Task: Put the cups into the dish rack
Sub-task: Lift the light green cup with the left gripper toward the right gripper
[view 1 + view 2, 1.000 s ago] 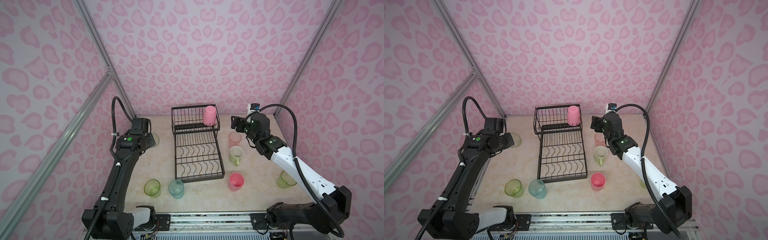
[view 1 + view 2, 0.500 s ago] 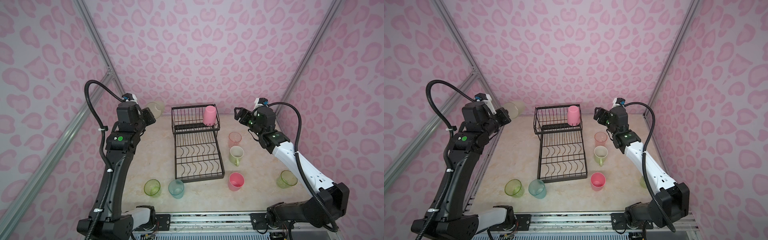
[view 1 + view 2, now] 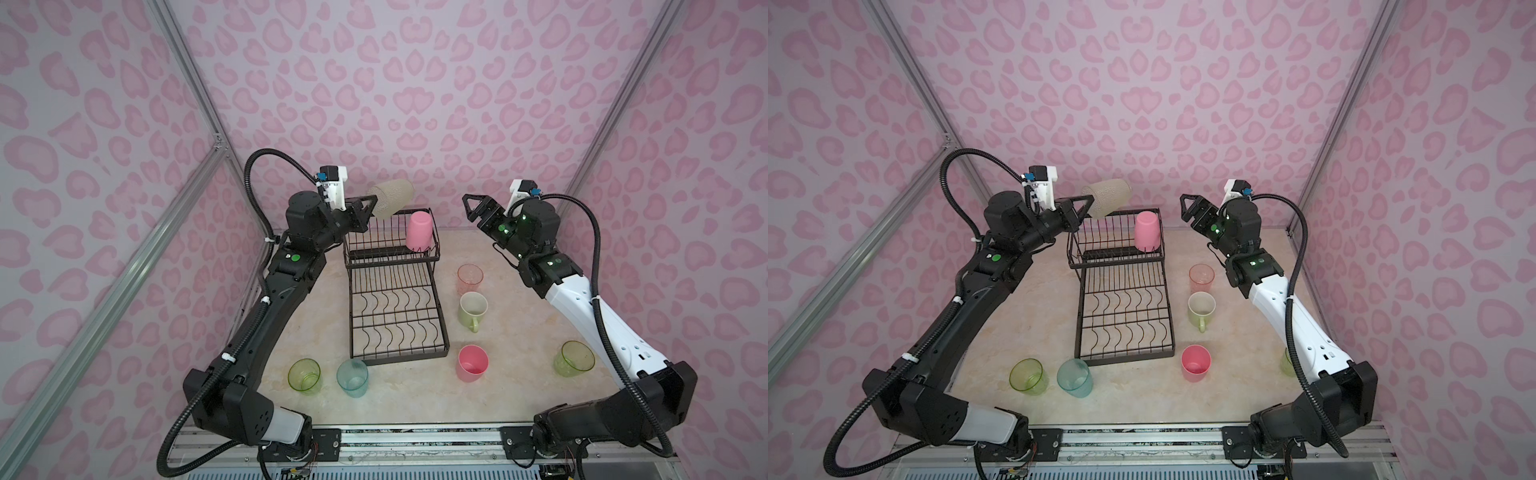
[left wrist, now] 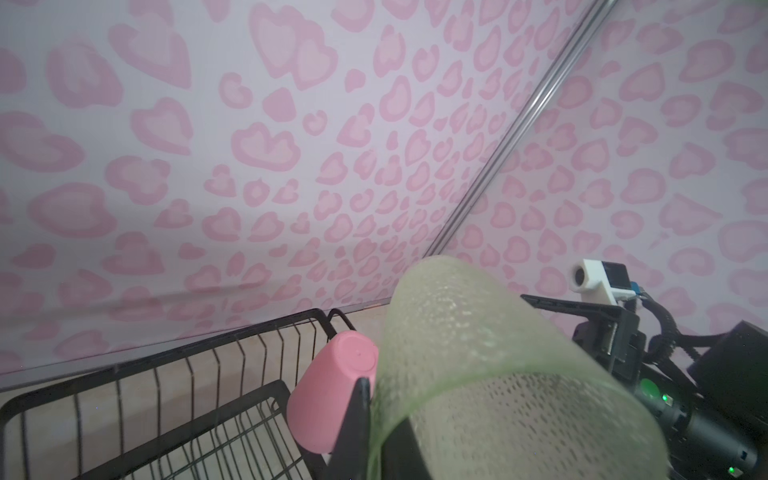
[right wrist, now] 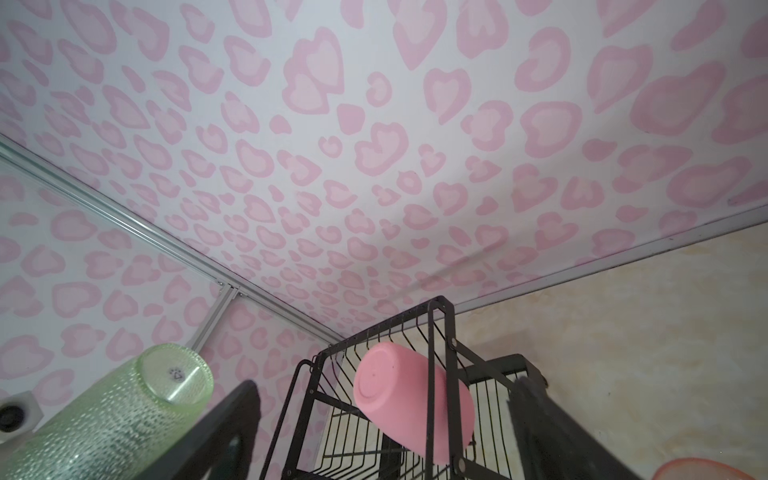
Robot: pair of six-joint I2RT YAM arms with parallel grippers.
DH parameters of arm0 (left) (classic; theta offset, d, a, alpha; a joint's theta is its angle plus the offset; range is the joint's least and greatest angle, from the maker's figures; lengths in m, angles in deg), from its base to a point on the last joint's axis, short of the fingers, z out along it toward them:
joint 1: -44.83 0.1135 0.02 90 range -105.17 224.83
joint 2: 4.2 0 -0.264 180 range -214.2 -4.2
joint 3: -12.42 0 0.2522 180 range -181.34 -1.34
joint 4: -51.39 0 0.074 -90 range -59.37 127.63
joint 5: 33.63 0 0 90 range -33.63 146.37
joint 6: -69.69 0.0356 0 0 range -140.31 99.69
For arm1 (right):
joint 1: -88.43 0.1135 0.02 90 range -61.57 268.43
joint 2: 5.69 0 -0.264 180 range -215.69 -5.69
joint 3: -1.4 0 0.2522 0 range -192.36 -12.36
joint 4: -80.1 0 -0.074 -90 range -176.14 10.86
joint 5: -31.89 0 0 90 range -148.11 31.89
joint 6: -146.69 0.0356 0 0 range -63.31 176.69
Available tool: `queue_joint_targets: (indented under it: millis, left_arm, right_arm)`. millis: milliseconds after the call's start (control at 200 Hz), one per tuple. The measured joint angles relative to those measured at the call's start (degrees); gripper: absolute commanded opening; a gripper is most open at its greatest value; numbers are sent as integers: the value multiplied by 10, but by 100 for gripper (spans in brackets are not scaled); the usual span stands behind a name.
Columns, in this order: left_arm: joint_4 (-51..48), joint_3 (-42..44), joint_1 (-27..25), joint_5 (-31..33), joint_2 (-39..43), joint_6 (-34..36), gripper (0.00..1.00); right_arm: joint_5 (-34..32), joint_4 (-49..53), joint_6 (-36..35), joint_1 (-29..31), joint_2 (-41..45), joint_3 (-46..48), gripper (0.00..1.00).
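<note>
The frosted grey-olive cup's base point(image 3: 409, 193) is facing the robot's open right gripper point(image 3: 465, 207), so the left gripper should go on carrying the cup across until the right gripper takes hold of the cup's base.
My left gripper point(image 3: 368, 208) is shut on the rim of a frosted light green cup point(image 3: 390, 199), held on its side in the air above the middle of the dish rack's raised basket point(image 3: 390, 257). In the left wrist view one finger point(image 4: 357, 419) presses the cup's wall point(image 4: 478, 365). An opaque pink cup point(image 3: 417, 230) stands upside down in the basket's right end. My right gripper point(image 3: 471, 205) hangs open and empty in the air to the right of the basket; in the right wrist view the pink cup point(image 5: 407, 411) lies beyond its spread fingers.
On the table right of the rack stand a pink-orange cup point(image 3: 470, 279), a pale green mug point(image 3: 473, 309) and a pink cup point(image 3: 471, 363). A yellow-green cup point(image 3: 573, 358) sits by my right arm. Another yellow-green cup point(image 3: 304, 375) and a teal cup point(image 3: 352, 377) stand front left.
My left arm has lifted the frosted cup from the table's left side up to above the basket's middle. My right gripper has risen, still open.
</note>
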Motion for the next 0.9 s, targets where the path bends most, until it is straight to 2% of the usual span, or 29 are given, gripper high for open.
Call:
queue_joint_targets:
  millis: [240, 680, 905]
  left_arm:
    - [86, 0, -41, -59, -57, -12, 3]
    - [183, -25, -76, -89, -149, -39, 3]
    - [212, -51, -87, -93, -183, -46, 3]
  right_arm:
    - [44, -22, 55, -8, -8, -9, 92]
    - [109, -81, 206, -24, -17, -2, 90]
    - [128, -97, 280, -24, -31, 2, 84]
